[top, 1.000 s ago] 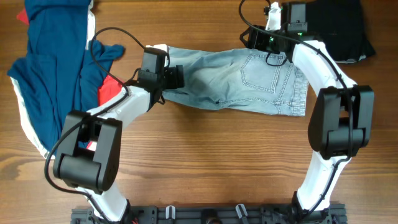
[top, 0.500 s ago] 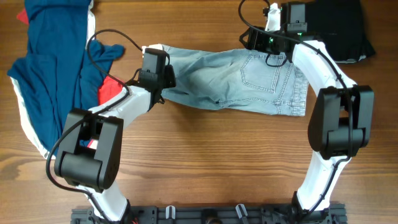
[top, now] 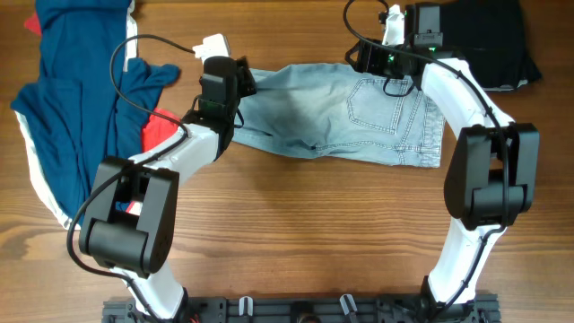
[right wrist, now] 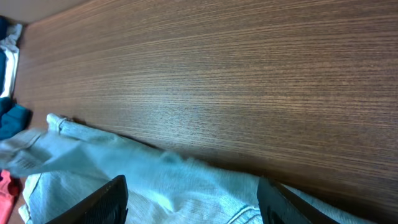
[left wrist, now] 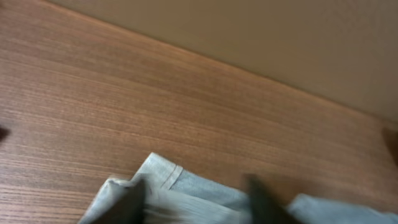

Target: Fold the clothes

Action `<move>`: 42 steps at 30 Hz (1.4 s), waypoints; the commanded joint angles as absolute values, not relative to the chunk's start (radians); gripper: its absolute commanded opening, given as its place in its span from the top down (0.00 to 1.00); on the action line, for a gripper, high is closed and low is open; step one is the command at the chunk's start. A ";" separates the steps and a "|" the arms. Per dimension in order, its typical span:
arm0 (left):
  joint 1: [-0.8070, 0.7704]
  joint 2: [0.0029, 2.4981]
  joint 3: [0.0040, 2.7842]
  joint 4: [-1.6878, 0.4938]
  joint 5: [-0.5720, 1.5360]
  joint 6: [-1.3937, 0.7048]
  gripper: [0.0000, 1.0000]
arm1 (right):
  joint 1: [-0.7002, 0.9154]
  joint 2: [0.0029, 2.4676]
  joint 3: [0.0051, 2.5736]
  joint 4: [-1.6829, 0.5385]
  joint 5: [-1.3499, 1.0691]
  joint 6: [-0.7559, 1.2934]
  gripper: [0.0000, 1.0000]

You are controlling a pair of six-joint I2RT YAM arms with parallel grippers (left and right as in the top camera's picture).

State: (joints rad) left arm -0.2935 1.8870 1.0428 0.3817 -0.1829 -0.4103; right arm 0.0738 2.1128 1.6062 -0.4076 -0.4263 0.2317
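The upper edge of the shorts is bunched up beside the shorts' hemmed corner (left wrist: 164,172), so the robot's left gripper should move away and its right gripper should pull that edge (top: 285,71) toward the back.
The pale blue denim shorts (top: 359,117) lie flat across the upper middle of the table, back pocket up. My left gripper (top: 216,58) is part open over their left corner, and a pale hemmed tip sticks out past the fingers. In the left wrist view that corner (left wrist: 161,177) sits between my blurred fingers (left wrist: 196,194). My right gripper (top: 363,61) is open over the shorts' upper edge. In the right wrist view its fingers (right wrist: 193,186) are spread wide just above the denim (right wrist: 93,162), and I cannot tell whether they touch it.
A large navy garment (top: 81,99) with a red part (top: 157,130) and a white edge (top: 36,179) lies crumpled at the left. A black garment (top: 493,40) lies at the back right. Bare wood fills the front half of the table.
My left gripper has lifted and moved toward the back, still pointing right. The right arm has not moved.
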 commanded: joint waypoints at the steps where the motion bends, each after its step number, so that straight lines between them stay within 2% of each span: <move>1: -0.295 1.896 1.050 0.362 -0.218 -0.435 0.00 | 0.076 2.083 1.625 -0.402 -0.447 0.212 0.33; 7: -0.295 1.886 1.050 0.285 -0.179 -0.435 0.00 | 0.074 2.024 1.625 -0.414 -0.451 0.182 0.33; 12: -0.295 1.858 1.050 0.192 -0.123 -0.437 0.00 | 0.085 1.940 1.625 -0.511 -0.455 0.121 0.32; 17: -0.284 1.772 1.050 0.062 -0.124 -0.538 0.00 | 0.123 1.947 1.625 -0.583 -0.443 0.101 0.33; 22: -0.223 1.613 1.050 -0.126 -0.128 -0.627 0.00 | 0.155 1.949 1.625 -0.566 -0.446 0.104 0.34; 24: -0.202 1.575 1.050 -0.150 -0.120 -0.626 0.00 | 0.174 1.949 1.625 -0.553 -0.447 0.105 0.41; 27: -0.175 1.544 1.050 -0.171 -0.122 -0.678 0.00 | 0.224 1.961 1.625 -0.518 -0.473 0.104 0.68; 30: -0.126 1.504 1.050 -0.196 -0.121 -0.822 0.00 | 0.288 2.006 1.625 -0.469 -0.474 0.098 0.77; 33: -0.073 1.444 1.050 -0.234 -0.120 -0.907 0.00 | 0.348 2.063 1.625 -0.410 -0.510 0.075 0.80; 37: -0.013 1.373 1.050 -0.281 -0.120 -0.905 0.00 | 0.424 2.127 1.625 -0.372 -0.593 -0.011 0.80; 42: 0.018 1.357 1.049 -0.348 -0.121 -0.905 0.00 | 0.499 2.172 1.625 -0.385 -0.511 -0.080 0.79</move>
